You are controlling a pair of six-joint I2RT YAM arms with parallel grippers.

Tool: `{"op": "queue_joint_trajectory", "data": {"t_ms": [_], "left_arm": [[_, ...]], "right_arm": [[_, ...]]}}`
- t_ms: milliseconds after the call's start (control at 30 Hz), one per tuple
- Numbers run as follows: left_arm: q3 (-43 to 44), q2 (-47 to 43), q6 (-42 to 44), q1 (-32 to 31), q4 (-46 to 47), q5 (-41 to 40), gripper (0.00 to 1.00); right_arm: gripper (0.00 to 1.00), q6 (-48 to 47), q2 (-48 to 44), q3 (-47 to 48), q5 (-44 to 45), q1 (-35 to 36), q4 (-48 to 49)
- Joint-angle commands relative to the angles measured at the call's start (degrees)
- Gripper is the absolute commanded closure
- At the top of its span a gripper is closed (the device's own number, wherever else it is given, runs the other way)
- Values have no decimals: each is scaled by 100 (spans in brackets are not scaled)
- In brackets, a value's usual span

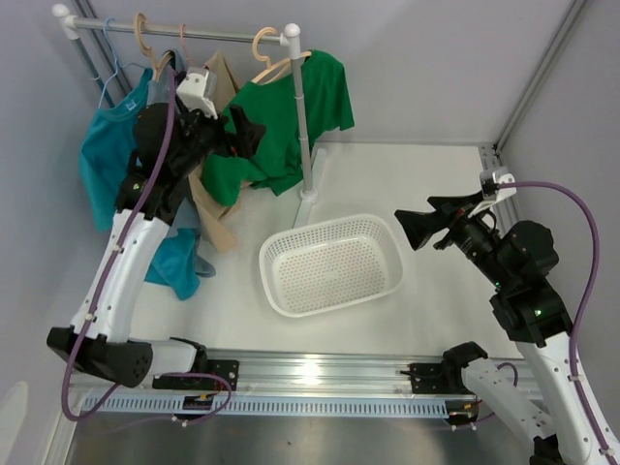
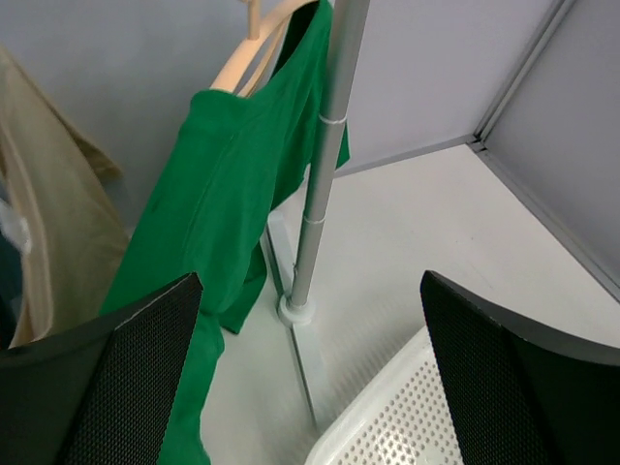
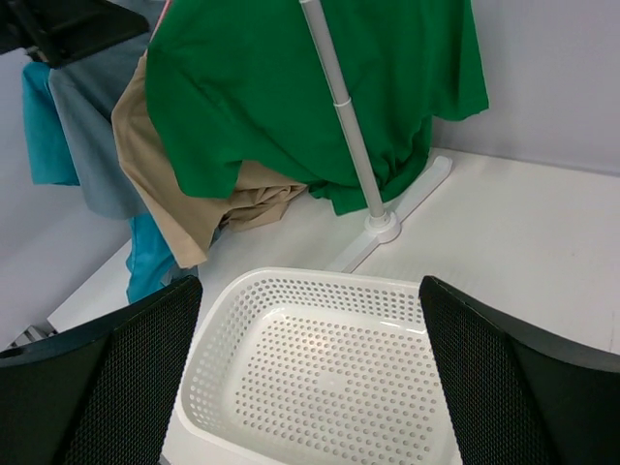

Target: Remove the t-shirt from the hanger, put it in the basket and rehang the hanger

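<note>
I keep raising my left gripper toward the wooden hanger's hook [image 1: 256,44], since it stands clear of the neighbouring hangers, until my open fingers straddle the stem [image 1: 266,64].
A green t-shirt [image 1: 281,126] hangs on a pale wooden hanger [image 1: 266,53] at the right end of the rail, against the white upright pole [image 1: 302,126]. My left gripper [image 1: 247,136] is raised at the shirt's left side and stands open. In the left wrist view the green t-shirt [image 2: 223,194] drapes down beside the left finger [image 2: 126,378], and nothing lies between the jaws of the gripper [image 2: 310,291]. My right gripper [image 1: 412,230] hovers open to the right of the basket, apart from the shirt [image 3: 291,87].
A white perforated basket [image 1: 291,242] sits mid-table below the rack. A tan garment [image 1: 215,208] and teal ones [image 1: 102,155] hang left of the green shirt. The rack's foot [image 3: 383,228] rests on the table. Walls close the back and right.
</note>
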Motion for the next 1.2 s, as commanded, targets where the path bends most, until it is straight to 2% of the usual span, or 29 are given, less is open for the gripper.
{"op": "queue_joint_trajectory", "data": {"t_ms": [0, 167, 367, 433, 500, 533, 567, 733, 800, 933, 1167], "left_arm": [[-56, -20, 379, -31, 1497, 589, 0], [715, 911, 547, -31, 1727, 432, 0], [814, 1447, 634, -31, 2684, 502, 0], [1041, 1693, 713, -31, 2651, 459, 1], [1726, 2157, 722, -22, 2326, 354, 2], [1911, 2334, 722, -31, 2212, 283, 7], [2461, 2475, 722, -31, 1889, 170, 10], [2862, 3021, 582, -31, 2060, 283, 36], [2967, 3196, 573, -31, 2114, 300, 39], [3459, 3495, 617, -31, 1860, 362, 57], [3355, 3488, 626, -22, 1780, 423, 60]], "right_arm": [[0, -258, -161, 45, 101, 32, 115], [1, -364, -135, 195, 75, 32, 44], [0, -417, 23, 300, -4, 32, 106], [1, -443, 85, 353, 13, 23, 71], [1, -452, 120, 362, 13, 23, 70], [0, -444, 138, 353, -4, 41, 71], [1, -444, 138, 344, -22, 41, 79], [0, -461, 226, 371, -83, 41, 106], [0, -479, 270, 380, -110, 23, 97], [1, -496, 279, 353, -101, 32, 88], [1, -487, 340, 336, -66, 41, 88]]}}
